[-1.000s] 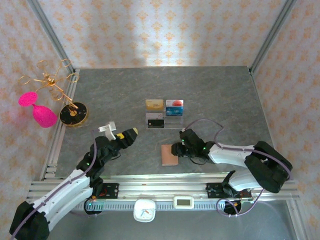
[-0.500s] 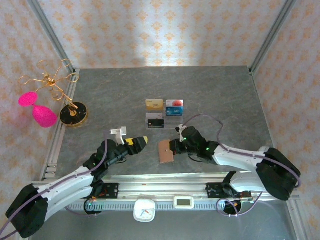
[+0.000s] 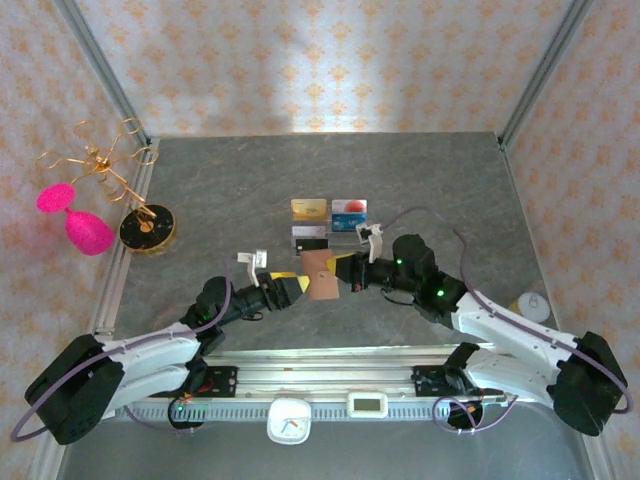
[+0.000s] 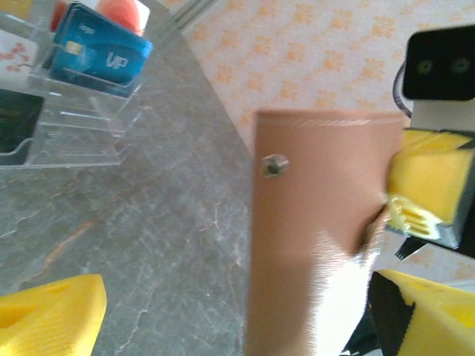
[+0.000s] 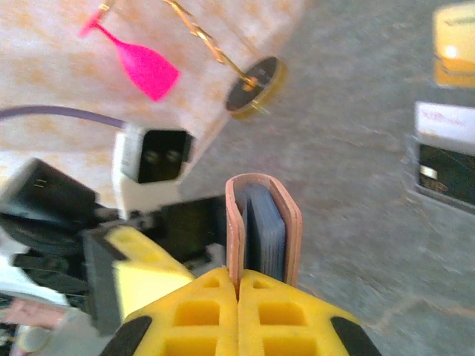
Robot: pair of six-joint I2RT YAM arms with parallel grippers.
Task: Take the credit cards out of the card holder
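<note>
Only one card holder cover (image 5: 263, 219) is pinched in my right gripper, so next my left gripper takes hold of the card holder's folded spine (image 3: 308, 265) before my right gripper opens the snap.
The card holder (image 3: 320, 273), a pinkish-tan leather booklet with a small snap, hangs above the table in front of the acrylic stand. My right gripper (image 3: 346, 272) is shut on its right edge. In the right wrist view the holder (image 5: 263, 215) stands upright out of my closed right gripper (image 5: 237, 285), with bluish-grey sleeves between its covers. The credit cards inside are hidden. My left gripper (image 3: 299, 284) is open at the holder's left edge. In the left wrist view the holder (image 4: 319, 222) sits between the spread yellow fingers of the left gripper (image 4: 241, 289), not touching either.
A clear acrylic stand (image 3: 328, 235) behind the holder carries a gold card (image 3: 309, 208), a blue-and-red card (image 3: 349, 207) and a black card (image 3: 312, 243). A gold wire rack (image 3: 147, 226) with a pink glass (image 3: 88, 232) stands at the left. A small white round object (image 3: 530, 304) lies at the right.
The right gripper has shut on the card holder, lifted it off the table and carried it back and left. The left gripper has moved right, up to the holder.
</note>
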